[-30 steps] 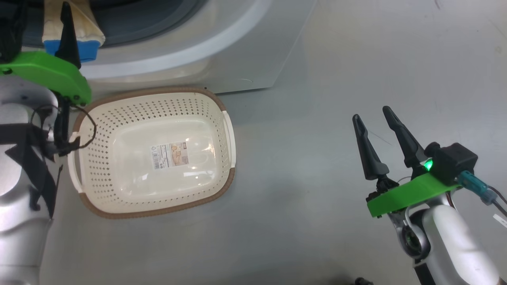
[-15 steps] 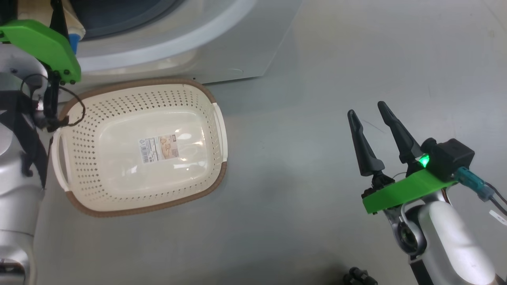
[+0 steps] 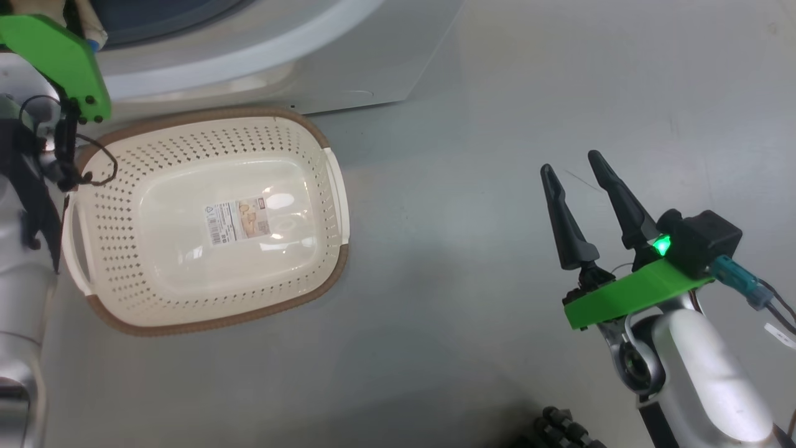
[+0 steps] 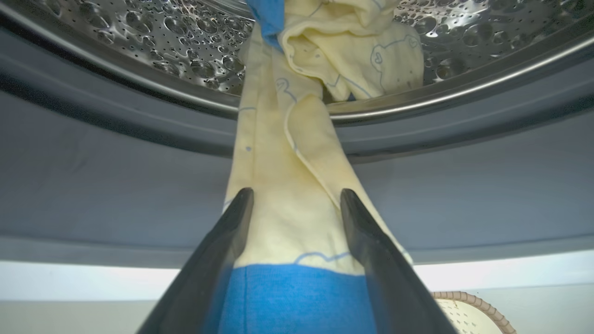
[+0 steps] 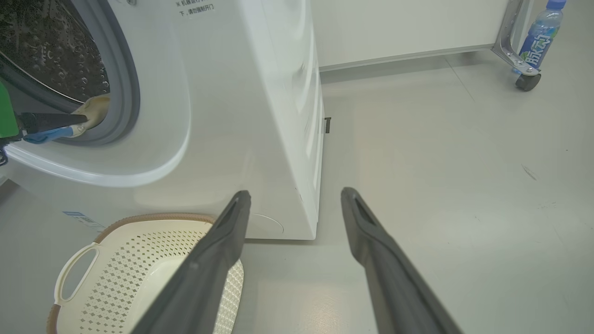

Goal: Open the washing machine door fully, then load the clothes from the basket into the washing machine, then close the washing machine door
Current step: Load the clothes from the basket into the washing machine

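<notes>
My gripper will push the cream-yellow garment in. The garment hangs limp over the grey gasket, so its blue end [image 4: 299, 300] will trail behind to the drum's rim as it goes in.
The cream basket [image 3: 124, 261] with a brown rim stands empty on the floor before the white washing machine [image 3: 348, 68], a label on its bottom. A cream-yellow garment with a blue end, one of the clothes [image 4: 287, 195], hangs from the steel drum [image 4: 153, 41] over the grey gasket [image 4: 116, 176]. It runs between the spread fingers of my left gripper [image 4: 295, 191], which stands open at the washer's mouth. My right gripper [image 3: 569, 162] is open over bare floor, right of the basket, with nothing in it. The washing machine door is out of view.
A blue-labelled bottle [image 5: 538, 35] stands on the floor beside a wheeled metal frame [image 5: 527, 82] far to the right by a white wall. A dark ribbed object [image 3: 559, 429] pokes in at the head view's bottom edge. Grey floor spreads right of the washer.
The head camera has shifted, so the whole picture has slid left and up. My left gripper has gone closer to the washer's mouth, its fingers leaving the head view's top edge. Both grippers stay open.
</notes>
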You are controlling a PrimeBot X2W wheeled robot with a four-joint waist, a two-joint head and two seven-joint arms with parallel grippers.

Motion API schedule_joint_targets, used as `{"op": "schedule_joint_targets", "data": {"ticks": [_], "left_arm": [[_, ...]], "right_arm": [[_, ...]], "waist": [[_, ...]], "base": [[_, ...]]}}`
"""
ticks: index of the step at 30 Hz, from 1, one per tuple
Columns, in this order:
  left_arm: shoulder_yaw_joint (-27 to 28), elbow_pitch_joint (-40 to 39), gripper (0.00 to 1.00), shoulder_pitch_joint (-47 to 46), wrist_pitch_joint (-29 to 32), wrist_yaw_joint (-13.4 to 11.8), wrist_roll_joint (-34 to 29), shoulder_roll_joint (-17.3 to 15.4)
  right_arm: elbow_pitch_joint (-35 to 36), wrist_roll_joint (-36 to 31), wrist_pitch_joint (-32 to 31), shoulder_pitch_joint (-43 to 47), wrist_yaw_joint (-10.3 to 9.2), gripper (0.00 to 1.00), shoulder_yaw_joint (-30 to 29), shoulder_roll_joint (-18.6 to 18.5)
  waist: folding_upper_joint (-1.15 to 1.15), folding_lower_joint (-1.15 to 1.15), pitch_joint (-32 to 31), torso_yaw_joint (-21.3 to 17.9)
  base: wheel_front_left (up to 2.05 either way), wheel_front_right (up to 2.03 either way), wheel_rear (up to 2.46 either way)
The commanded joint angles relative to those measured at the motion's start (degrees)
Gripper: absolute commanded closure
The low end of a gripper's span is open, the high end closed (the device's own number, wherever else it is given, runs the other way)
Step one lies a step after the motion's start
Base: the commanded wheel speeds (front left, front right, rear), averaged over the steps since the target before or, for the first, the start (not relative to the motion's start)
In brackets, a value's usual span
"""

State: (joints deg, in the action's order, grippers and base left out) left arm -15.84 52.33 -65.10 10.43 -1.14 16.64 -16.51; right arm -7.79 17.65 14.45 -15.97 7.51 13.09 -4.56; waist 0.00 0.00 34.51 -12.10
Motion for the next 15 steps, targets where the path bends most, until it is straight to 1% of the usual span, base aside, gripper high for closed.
{"op": "schedule_joint_targets", "data": {"ticks": [1,7,8,9,10,11,12,13,14,15], "left_arm": [[1.1,-0.8,0.00,-2.3,0.6,-0.5,-0.2,-2.6],[0.5,2.7,0.00,-3.7,4.3,-1.6,0.0,-1.8],[0.6,3.2,0.05,-3.9,4.7,-1.6,0.3,-1.7],[0.7,3.7,0.35,-3.9,5.2,-1.6,0.6,-1.6],[0.6,4.2,0.54,-3.9,5.6,-1.6,0.7,-1.5],[0.6,4.5,0.64,-4.0,5.7,-1.6,0.8,-1.4],[0.6,4.7,0.78,-4.1,5.7,-1.6,0.9,-1.5],[0.5,4.9,0.96,-4.0,5.6,-1.6,0.9,-1.5],[0.4,5.1,1.00,-4.0,5.5,-1.6,1.0,-1.5],[0.4,5.3,1.00,-4.0,5.5,-1.6,1.0,-1.5]], "right_arm": [[1.4,0.3,0.5,0.0,-0.02,0.00,1.1,0.2],[1.0,0.4,0.5,0.0,-0.02,0.00,1.5,0.4],[1.0,0.4,0.5,0.0,-0.02,0.00,1.5,0.4],[1.0,0.4,0.5,0.1,-0.02,0.00,1.5,0.4],[0.9,0.4,0.5,0.1,-0.02,0.00,1.5,0.5],[0.9,0.4,0.5,0.1,-0.02,0.00,1.5,0.5],[0.9,0.4,0.5,0.1,-0.02,0.00,1.5,0.5],[0.9,0.3,0.5,0.1,-0.02,0.00,1.5,0.5],[0.9,0.3,0.5,0.2,-0.02,0.00,1.5,0.5],[0.9,0.4,0.5,0.2,-0.02,0.00,1.6,0.5]], "waist": [[0.00,0.00,0.0,0.0],[0.00,0.00,-0.5,-0.3],[0.00,0.00,-0.6,-0.4],[0.00,0.00,-0.7,-0.4],[0.00,0.00,-0.8,-0.4],[0.00,0.00,-0.8,-0.4],[0.00,0.00,-0.9,-0.5],[0.00,0.00,-1.0,-0.5],[0.00,0.00,-1.1,-0.5],[0.00,0.00,-1.2,-0.5]], "base": [[0.00,0.00,0.00],[0.00,0.00,0.00],[0.00,0.00,0.00],[0.00,0.00,0.00],[0.00,0.00,0.00],[0.00,0.00,0.00],[0.00,0.00,0.00],[0.00,0.00,0.00],[0.00,0.00,0.00],[0.00,0.00,0.00]]}}
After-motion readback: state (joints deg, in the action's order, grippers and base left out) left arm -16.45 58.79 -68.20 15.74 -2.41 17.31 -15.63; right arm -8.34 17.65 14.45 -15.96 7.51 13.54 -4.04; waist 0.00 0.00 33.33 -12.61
